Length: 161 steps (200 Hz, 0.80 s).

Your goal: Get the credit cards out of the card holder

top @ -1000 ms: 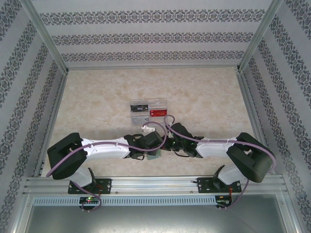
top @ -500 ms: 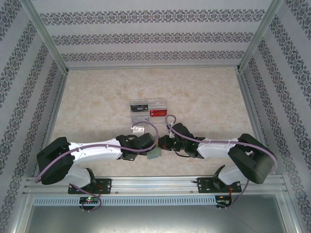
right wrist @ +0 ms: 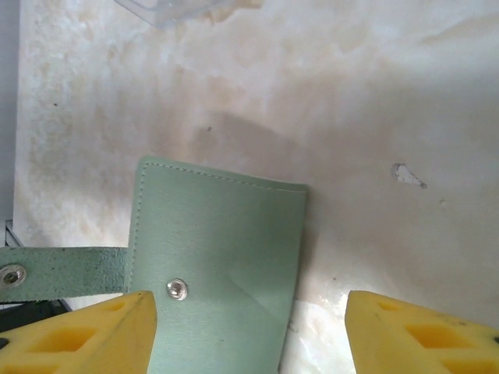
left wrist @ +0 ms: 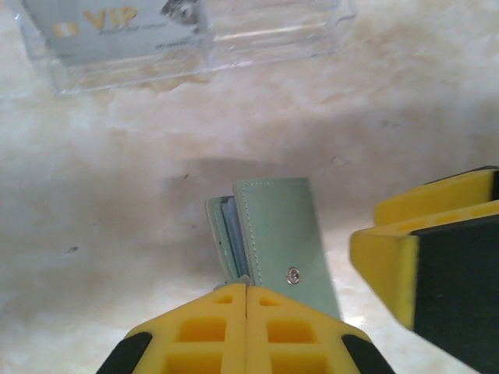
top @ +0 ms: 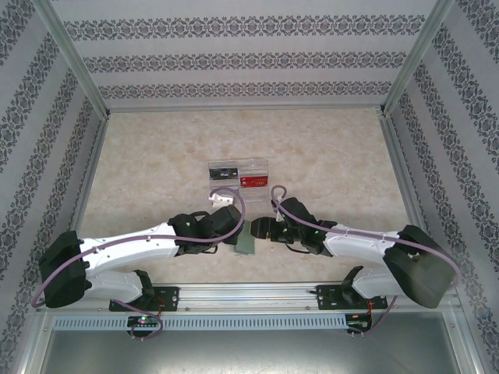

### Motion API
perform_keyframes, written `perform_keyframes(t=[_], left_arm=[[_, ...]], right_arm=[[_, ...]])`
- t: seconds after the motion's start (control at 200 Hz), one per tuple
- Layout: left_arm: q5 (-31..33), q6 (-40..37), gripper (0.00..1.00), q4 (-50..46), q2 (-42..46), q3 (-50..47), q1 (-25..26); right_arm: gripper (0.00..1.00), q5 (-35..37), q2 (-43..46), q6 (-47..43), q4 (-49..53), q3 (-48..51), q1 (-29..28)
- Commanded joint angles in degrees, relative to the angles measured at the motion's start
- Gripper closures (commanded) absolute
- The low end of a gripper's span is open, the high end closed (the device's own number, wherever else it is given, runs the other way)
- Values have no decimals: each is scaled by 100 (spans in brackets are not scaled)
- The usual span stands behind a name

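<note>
I should open the snap cover (left wrist: 279, 226) with my right gripper before my left gripper reaches for the pale blue-grey layers (left wrist: 233, 227), because the cover lies over them.
The grey-green card holder (left wrist: 277, 234) hangs just above the table, with a small metal snap on its face. My left gripper (left wrist: 246, 287) is shut on its strap. Pale blue-grey layers (left wrist: 227, 231) show at its open side; what lies inside is hidden. From above, the card holder (top: 246, 242) sits between the left gripper (top: 237, 234) and the right gripper (top: 263, 231). My right gripper (right wrist: 249, 305) is open, its fingers on either side of the card holder (right wrist: 218, 249) without touching it. A green strap (right wrist: 66, 269) sticks out to the left. One red credit card (top: 254, 181) lies in the clear tray.
A clear divided tray (top: 238, 174) stands just beyond the grippers, holding a dark card (top: 223, 173) beside the red one; its front wall (left wrist: 257, 39) is close ahead in the left wrist view. Patterned walls and metal rails enclose the marble-look table (top: 156, 164).
My right gripper has opened and let go of the card holder. Both arms have moved up, elbows swinging outward. The left gripper keeps its hold.
</note>
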<state>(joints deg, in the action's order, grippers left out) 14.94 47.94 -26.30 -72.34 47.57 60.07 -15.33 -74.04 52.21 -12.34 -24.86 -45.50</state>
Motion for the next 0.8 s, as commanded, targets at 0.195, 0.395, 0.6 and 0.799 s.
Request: perform_keyframes(t=[0.195, 0.395, 0.6, 0.799], left_arm=[[-269, -283, 100, 358, 79, 294, 108], [-59, -186, 100, 161, 31, 276, 119], [255, -32, 100, -12, 193, -65, 110], [524, 79, 100, -146, 229, -389, 1]], right_arm=[[29, 124, 369, -166, 320, -45, 15], [53, 142, 193, -217, 330, -38, 18], [91, 319, 166, -258, 451, 47, 27], [100, 487, 317, -289, 584, 144, 80]])
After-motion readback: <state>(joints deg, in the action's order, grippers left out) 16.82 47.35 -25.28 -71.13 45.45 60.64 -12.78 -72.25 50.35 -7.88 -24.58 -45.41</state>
